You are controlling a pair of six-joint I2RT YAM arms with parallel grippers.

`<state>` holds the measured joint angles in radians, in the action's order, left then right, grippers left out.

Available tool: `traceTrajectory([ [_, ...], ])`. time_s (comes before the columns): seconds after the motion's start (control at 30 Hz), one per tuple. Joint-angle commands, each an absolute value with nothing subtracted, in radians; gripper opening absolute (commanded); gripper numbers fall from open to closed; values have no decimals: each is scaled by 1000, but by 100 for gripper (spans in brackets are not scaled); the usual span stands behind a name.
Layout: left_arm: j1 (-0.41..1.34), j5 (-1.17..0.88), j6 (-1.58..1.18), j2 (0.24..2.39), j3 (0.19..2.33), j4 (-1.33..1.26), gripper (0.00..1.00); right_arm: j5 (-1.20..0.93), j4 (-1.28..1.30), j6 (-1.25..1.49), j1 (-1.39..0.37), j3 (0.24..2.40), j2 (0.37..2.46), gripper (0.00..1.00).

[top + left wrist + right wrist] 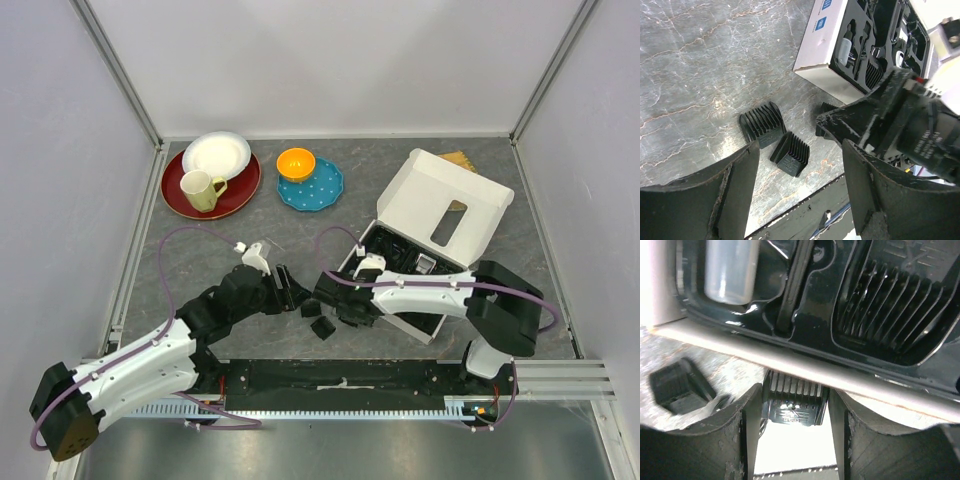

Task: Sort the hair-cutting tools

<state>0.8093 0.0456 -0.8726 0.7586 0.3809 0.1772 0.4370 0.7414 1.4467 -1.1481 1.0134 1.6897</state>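
Observation:
My right gripper reaches across the comb's two sides (795,396), which is too wide for a snug hollow in the tray. I should therefore lift the comb clear (793,412) and pass it to my left gripper.
Two black comb attachments (762,125) (791,154) lie side by side on the grey table; the top view shows them (322,327) between the two grippers. My left gripper (800,200) is open and empty just above them, and shows in the top view (292,288). My right gripper (794,415) is shut on a third comb attachment (795,400), low beside the box's front wall (840,372). Another comb (677,387) lies to its left. One more comb (895,315) sits in a tray recess. The clipper and cord are not clearly visible.
The open white box (440,205) with a black moulded tray (405,265) stands at right, with a translucent bottle (732,270) in it. A red plate (240,190) with a white plate and mug, and a blue plate (325,190) with an orange bowl, stand at the back.

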Motion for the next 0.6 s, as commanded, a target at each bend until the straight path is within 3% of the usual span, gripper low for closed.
traceTrajectory([
  [0.0,815,5,-824,753,413,91,73,452,707,1463,-1144,1020,1531,43],
  [0.27,833,-126,-720,752,434,-133,72,500,706,1456,-1120,1101,1307,40],
  [0.57,939,-56,-597,785,466,-480,70,555,706,1445,-1089,1232,1253,39],
])
